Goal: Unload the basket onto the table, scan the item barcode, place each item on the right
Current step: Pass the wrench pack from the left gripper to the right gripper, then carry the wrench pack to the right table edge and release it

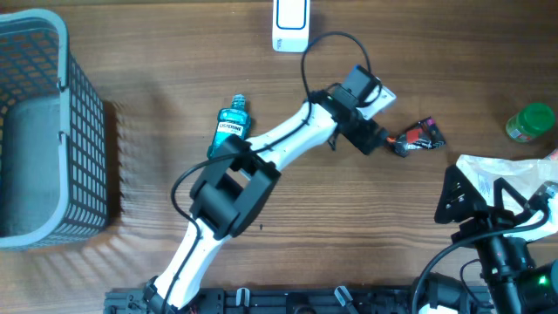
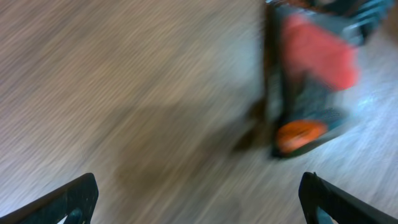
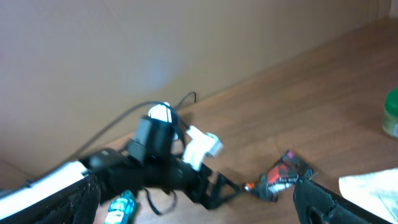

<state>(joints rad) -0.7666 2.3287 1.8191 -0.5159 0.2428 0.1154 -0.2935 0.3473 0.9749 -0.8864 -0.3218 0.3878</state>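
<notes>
The packet [image 1: 420,138] lies beyond the robot's outstretched left gripper, near the white bag [image 1: 499,177], so the left gripper should back away and the right gripper should move the packet onto the bag.
The item, a small dark packet with red print [image 1: 419,135], lies flat on the wooden table [image 1: 366,227] right of centre. My left gripper [image 1: 390,144] sits just left of the packet, open, with nothing between its fingers. In the left wrist view the packet [image 2: 311,87] is blurred at the upper right, ahead of the open left gripper [image 2: 199,202] and off to its right. My right gripper [image 1: 488,205] stands open at the lower right, well short of the packet [image 3: 283,174], and holds nothing. A white scanner-like device [image 1: 290,26] rests at the table's far edge.
A blue mouthwash bottle [image 1: 229,127] lies beside the left arm. A grey mesh basket [image 1: 78,105] fills the left side. A green-lidded jar [image 1: 530,122] and a white crinkled bag [image 1: 514,170] are at the right, close to my right arm.
</notes>
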